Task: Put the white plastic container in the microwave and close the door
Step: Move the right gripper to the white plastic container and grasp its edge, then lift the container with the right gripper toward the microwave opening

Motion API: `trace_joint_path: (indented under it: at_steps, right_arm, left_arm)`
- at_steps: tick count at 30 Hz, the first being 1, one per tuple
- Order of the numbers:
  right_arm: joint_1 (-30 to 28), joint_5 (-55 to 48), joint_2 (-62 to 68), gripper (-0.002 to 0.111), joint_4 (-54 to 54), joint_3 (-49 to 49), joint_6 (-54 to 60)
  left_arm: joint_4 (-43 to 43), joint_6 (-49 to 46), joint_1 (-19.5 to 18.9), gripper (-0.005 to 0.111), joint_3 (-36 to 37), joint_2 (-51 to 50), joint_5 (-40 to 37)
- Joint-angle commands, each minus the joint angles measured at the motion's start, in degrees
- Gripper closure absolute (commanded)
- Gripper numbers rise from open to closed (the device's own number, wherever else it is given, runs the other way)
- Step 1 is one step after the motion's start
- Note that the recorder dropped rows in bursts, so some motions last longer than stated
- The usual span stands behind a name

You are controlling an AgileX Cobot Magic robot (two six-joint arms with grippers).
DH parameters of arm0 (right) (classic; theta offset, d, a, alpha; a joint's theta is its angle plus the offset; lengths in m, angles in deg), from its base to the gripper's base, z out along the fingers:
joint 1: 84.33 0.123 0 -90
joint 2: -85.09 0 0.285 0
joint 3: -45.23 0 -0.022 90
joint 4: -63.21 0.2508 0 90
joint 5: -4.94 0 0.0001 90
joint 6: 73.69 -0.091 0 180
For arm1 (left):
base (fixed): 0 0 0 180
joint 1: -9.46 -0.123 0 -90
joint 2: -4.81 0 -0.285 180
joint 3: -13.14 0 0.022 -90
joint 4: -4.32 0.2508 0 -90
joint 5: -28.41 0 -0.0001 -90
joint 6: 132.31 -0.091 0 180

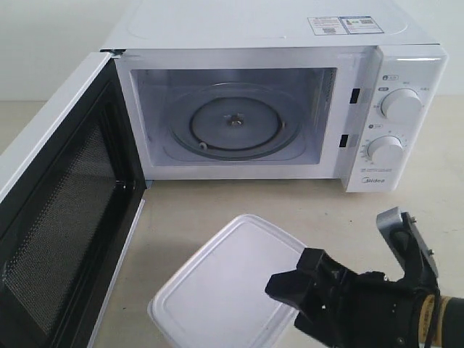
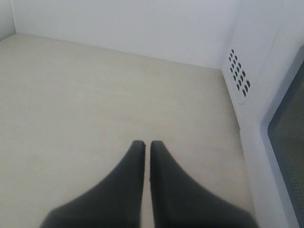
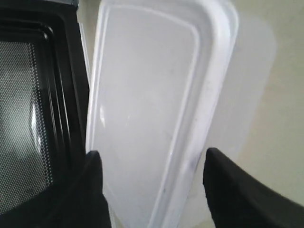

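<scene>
The container's long side point(image 3: 207, 95) runs at a slant across my right gripper's open fingers. Next, my right gripper turns square to the lid's edge point(image 3: 178, 180) before it closes and lifts.
The white microwave point(image 1: 395, 80) stands at the back of the table. Its door point(image 1: 65, 217) is swung wide open to the left, mesh-lined inner face showing, and the glass turntable point(image 1: 232, 123) is bare. The white plastic container point(image 1: 225, 290), lid on, lies on the table in front of the opening. My right gripper point(image 1: 290, 301) is at its near right end. In the right wrist view this gripper point(image 3: 153, 156) is open, its fingers on either side of the container point(image 3: 142, 95) with a gap at one side. My left gripper point(image 2: 144, 144) is shut on nothing above bare table.
The open door point(image 3: 28, 118) lies close beside the container's left side. In the left wrist view a white microwave wall with vent holes point(image 2: 239, 72) stands beside the gripper. Two round knobs point(image 1: 400, 104) sit on the right panel. Beige tabletop point(image 1: 217, 199) lies between container and oven.
</scene>
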Motion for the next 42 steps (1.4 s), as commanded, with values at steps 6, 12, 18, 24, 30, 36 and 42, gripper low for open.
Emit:
trace_joint_path:
  at_steps: [6,12,18,24,30,36,42]
  right_arm:
    - [8.5,-2.7,0.2,0.052,17.7,-0.2,0.6]
    - [8.7,-3.0,0.2,0.052,26.5,-0.2,5.9]
    - [8.7,-3.1,0.2,0.052,26.6,-0.2,7.0]
    - [9.7,-5.0,0.2,0.052,26.9,-1.4,7.0]
    - [10.3,-8.3,0.4,0.055,28.1,-1.9,8.2]
    - [10.3,-6.5,2.0,0.068,28.1,-1.9,8.6]
    - [10.3,-6.1,3.0,0.068,28.0,-1.9,8.1]
  left_arm:
    - [-0.4,0.2,-0.2,0.102,0.2,0.1,0.2]
    - [-0.4,0.2,-0.2,0.102,0.2,0.1,0.2]
    - [-0.4,0.2,-0.2,0.102,0.2,0.1,0.2]
    - [-0.4,0.2,-0.2,0.102,0.2,0.1,0.2]
    - [-0.4,0.2,-0.2,0.102,0.2,0.1,0.2]
    - [-0.4,0.2,-0.2,0.102,0.2,0.1,0.2]
    - [-0.4,0.2,-0.2,0.102,0.2,0.1,0.2]
